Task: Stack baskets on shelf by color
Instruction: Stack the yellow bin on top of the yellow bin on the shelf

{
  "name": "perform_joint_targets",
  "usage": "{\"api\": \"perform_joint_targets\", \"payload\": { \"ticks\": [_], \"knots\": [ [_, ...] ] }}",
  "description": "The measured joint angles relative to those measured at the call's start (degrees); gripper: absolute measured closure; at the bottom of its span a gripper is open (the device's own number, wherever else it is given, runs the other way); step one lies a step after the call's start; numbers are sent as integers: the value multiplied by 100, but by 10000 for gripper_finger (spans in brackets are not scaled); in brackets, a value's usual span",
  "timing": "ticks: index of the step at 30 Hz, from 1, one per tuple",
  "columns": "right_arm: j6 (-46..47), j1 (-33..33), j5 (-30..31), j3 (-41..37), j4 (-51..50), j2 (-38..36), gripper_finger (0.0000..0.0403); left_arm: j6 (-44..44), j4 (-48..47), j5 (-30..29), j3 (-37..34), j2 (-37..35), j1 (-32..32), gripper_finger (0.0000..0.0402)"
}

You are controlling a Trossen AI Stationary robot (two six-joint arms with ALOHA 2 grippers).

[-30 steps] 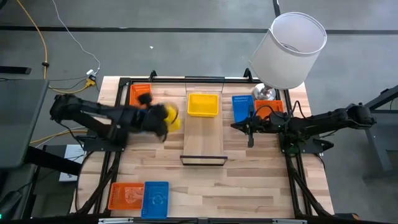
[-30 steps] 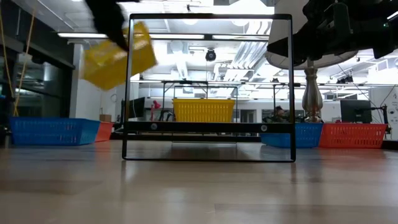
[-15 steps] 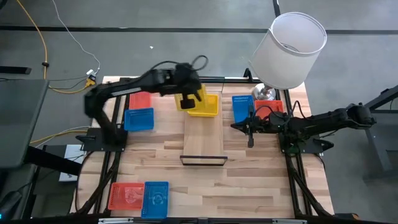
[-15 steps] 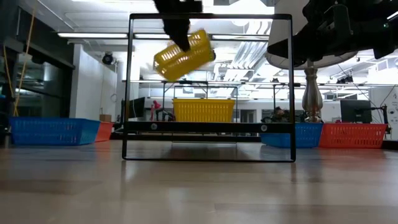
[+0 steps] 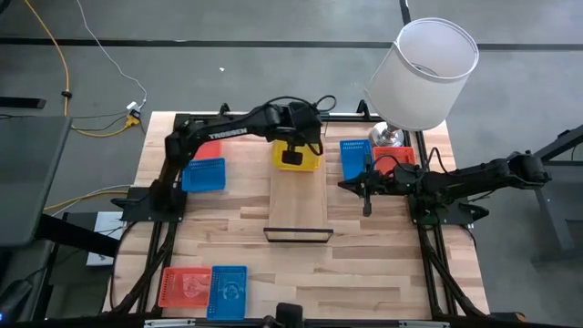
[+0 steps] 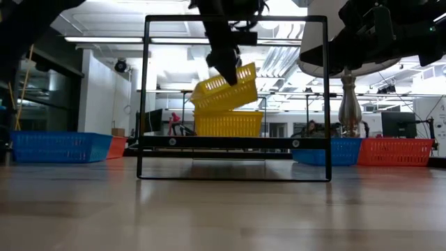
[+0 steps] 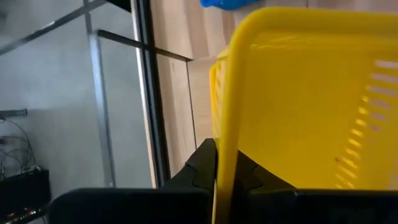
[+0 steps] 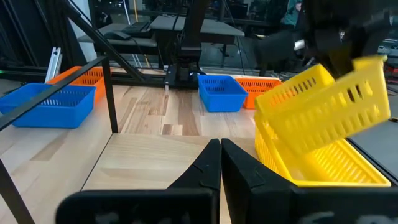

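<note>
The held yellow basket (image 6: 224, 90) is tilted over the resting yellow basket, so next my left gripper lets go of the basket's raised rim (image 6: 247, 70), closes, and pushes the held basket down into place.
My left gripper (image 5: 293, 150) is over the far end of the shelf (image 5: 298, 200), a light-wood plank with a black rail at its near end, and it is shut on a yellow basket (image 6: 224, 89). That basket hangs tilted just above a second yellow basket (image 6: 228, 124), which sits flat on the shelf's far end. The right wrist view shows the held basket (image 8: 323, 106) over the resting one (image 8: 323, 165). My right gripper (image 5: 366, 189) waits shut, in the air to the right of the shelf. My left gripper pinches the held yellow basket's wall at the rim (image 7: 222, 158), with one finger (image 7: 200, 169) on each side of it. The fingers come from above, pointing down. The basket hangs tilted, its low end at the resting basket's rim; whether they touch, I cannot tell.
A blue basket (image 5: 203, 175) and a red one (image 5: 208, 146) sit at the far left. A blue basket (image 5: 353, 157) and an orange one (image 5: 401, 157) lie right of the shelf, beside a lamp (image 5: 428, 73). Red (image 5: 184, 287) and blue (image 5: 229, 290) baskets lie at the near edge.
My left arm has swung from the table's left side toward the right and the far edge, carrying the yellow basket. It then came down, so the basket is now just over the yellow one on the shelf. The basket stayed tilted in the hold.
</note>
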Motion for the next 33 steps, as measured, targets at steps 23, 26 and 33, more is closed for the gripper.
{"api": "perform_joint_targets", "payload": {
  "ticks": [23,26,33],
  "knots": [
    [0,2,2,0,-20,0,402,38,66,121,0,161,107,308],
    [0,0,2,0,-20,0,402,-45,40,-75,41,161,104,278],
    [46,0,2,0,-20,0,402,-688,-34,188,440,150,109,242]
  ]
}}
